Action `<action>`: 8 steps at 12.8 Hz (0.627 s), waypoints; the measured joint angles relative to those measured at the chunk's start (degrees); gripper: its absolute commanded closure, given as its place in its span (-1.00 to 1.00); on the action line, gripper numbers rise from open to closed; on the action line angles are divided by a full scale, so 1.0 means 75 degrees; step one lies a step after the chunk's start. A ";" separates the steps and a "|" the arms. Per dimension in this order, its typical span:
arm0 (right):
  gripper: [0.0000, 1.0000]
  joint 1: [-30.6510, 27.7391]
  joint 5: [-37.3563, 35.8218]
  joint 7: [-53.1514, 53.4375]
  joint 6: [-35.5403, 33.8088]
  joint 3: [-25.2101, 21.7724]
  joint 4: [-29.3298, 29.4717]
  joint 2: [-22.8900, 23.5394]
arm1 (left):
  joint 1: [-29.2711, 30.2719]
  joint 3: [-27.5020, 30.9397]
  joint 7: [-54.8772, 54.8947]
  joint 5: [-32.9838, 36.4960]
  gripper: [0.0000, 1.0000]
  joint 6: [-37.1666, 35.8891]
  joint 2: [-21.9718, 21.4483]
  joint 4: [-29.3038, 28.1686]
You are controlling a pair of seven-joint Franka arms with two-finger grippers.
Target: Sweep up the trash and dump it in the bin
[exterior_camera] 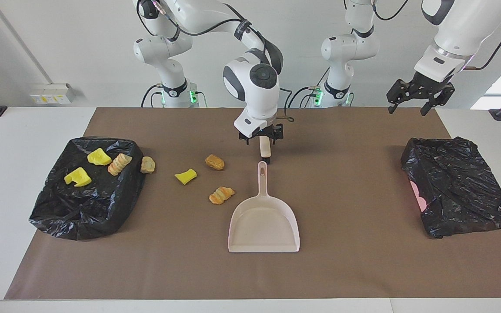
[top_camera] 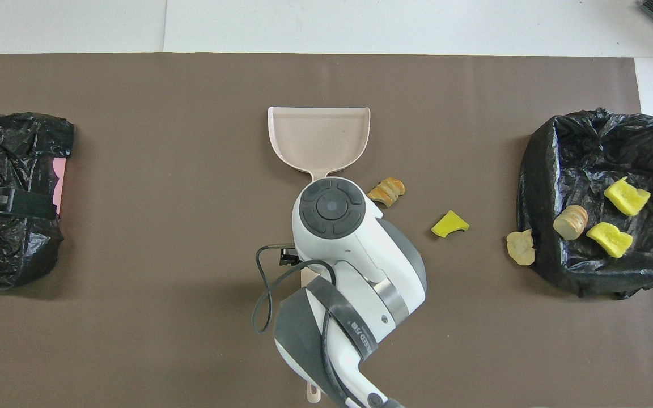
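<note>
The loose yellow wedge (top_camera: pixel 450 224) will slide in and stay there when I sweep, because the beige dustpan's straight edge (top_camera: pixel 318 109) is open and its curved side has a rim.
The beige dustpan (exterior_camera: pixel 263 224) (top_camera: pixel 319 136) lies flat on the brown mat, handle toward the robots. My right gripper (exterior_camera: pixel 262 140) hangs open just above the mat, past the tip of that handle and over the bristled head of a beige brush. On the mat beside the pan lie a yellow wedge (exterior_camera: pixel 185 176) (top_camera: pixel 450 224) and two tan chunks (exterior_camera: pixel 215 162) (exterior_camera: pixel 221 194). Another tan chunk (exterior_camera: pixel 148 164) (top_camera: pixel 520 247) rests against the black-lined bin (exterior_camera: pixel 81 217) (top_camera: pixel 587 272), which holds two yellow wedges and one tan chunk. My left gripper (exterior_camera: pixel 407 107) waits open in the air.
A pink bin lined with a black bag sits at the left arm's end of the table, under the left gripper. The brown mat (exterior_camera: pixel 363 261) covers most of the white table. My right arm hides most of the brush from above.
</note>
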 measured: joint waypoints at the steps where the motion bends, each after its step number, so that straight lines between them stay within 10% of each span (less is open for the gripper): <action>1: -1.00 0.0153 0.0005 0.0162 0.0182 0.0004 -0.0467 -0.0326 | -0.0109 -0.0037 -0.0052 -0.0021 -1.00 0.0237 0.0024 -0.0054; 8: -1.00 0.1540 0.0487 0.0970 0.1906 0.0041 -0.3222 -0.1572 | -0.1858 -0.0119 -0.2025 -0.0042 -1.00 0.2865 0.1030 -0.0293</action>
